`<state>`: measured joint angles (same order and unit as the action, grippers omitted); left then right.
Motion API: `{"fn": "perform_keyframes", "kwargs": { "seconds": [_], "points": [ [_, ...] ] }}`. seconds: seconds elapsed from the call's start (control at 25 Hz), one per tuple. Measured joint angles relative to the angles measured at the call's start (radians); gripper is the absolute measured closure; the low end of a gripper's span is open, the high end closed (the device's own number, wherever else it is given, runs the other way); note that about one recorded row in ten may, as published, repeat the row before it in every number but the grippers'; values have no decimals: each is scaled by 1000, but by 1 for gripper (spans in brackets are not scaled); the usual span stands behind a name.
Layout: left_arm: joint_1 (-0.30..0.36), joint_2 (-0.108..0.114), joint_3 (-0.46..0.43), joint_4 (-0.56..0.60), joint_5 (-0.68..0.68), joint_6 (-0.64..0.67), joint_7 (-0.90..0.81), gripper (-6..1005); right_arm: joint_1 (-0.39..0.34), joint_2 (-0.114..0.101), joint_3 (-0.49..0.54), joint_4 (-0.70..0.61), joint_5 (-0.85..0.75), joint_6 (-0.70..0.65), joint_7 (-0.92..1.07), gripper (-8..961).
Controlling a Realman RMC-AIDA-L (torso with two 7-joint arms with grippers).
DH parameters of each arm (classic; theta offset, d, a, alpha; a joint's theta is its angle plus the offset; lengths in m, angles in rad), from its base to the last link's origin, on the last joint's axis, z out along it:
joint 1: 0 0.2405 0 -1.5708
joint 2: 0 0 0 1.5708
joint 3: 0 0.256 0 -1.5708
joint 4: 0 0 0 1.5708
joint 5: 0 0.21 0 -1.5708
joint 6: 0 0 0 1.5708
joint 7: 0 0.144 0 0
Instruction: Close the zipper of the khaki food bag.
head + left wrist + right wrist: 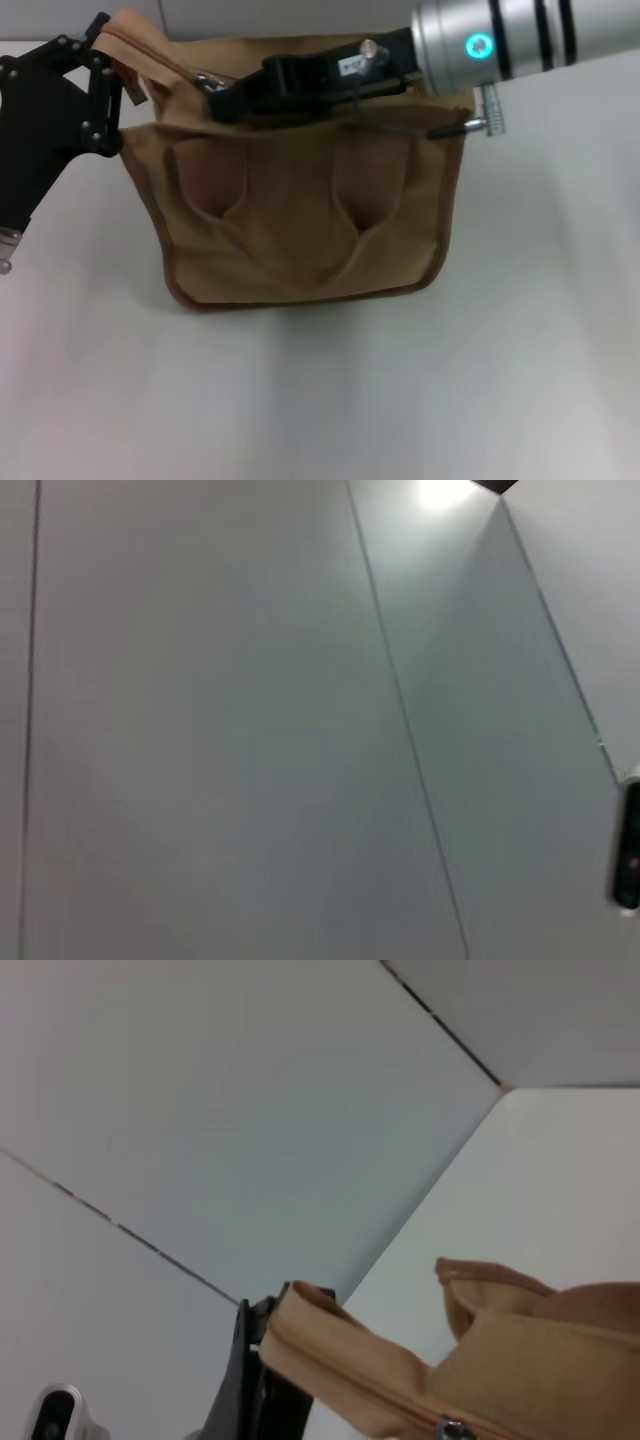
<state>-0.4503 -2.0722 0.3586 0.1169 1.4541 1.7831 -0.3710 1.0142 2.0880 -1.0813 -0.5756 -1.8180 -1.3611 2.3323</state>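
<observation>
My left gripper is holding the tape's raised end [137, 40] in place, so my right gripper keeps pulling the silver slider across until the slider gets to the bag's other end [455, 104].
The khaki food bag [300, 220] stands at the middle of the table, its two loop handles facing me. My left gripper [105, 62] is at the bag's top left corner, shut on the raised end of the zipper tape [135, 40]. My right gripper [218, 98] reaches leftward across the bag's top, its tips closed at the small silver slider [206, 82] near the left end of the zipper. In the right wrist view the lifted khaki corner [340, 1355] shows with the left gripper's black finger [250, 1380] behind it and the slider [452, 1427] at the edge.
The bag rests on a white table [400, 400]. Pale wall panels [250, 730] stand behind it. The right arm's silver forearm [520, 35] crosses above the bag's top right corner.
</observation>
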Motion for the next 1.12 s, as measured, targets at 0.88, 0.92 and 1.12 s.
{"fn": "perform_keyframes", "kwargs": {
  "seconds": [0.88, 0.92, 1.12],
  "points": [
    [28, 0, -51, 0, -1, -98, -23, 975, -242, -9, 52, -160, 1, -37, -93, 943],
    [30, 0, -51, 0, -1, -98, -23, 975, -252, -10, 68, -163, 1, -48, -103, 942],
    [37, 0, -52, 0, -2, -101, -23, 974, -292, -15, 133, -172, 0, -88, -148, 941]
  ]
}}
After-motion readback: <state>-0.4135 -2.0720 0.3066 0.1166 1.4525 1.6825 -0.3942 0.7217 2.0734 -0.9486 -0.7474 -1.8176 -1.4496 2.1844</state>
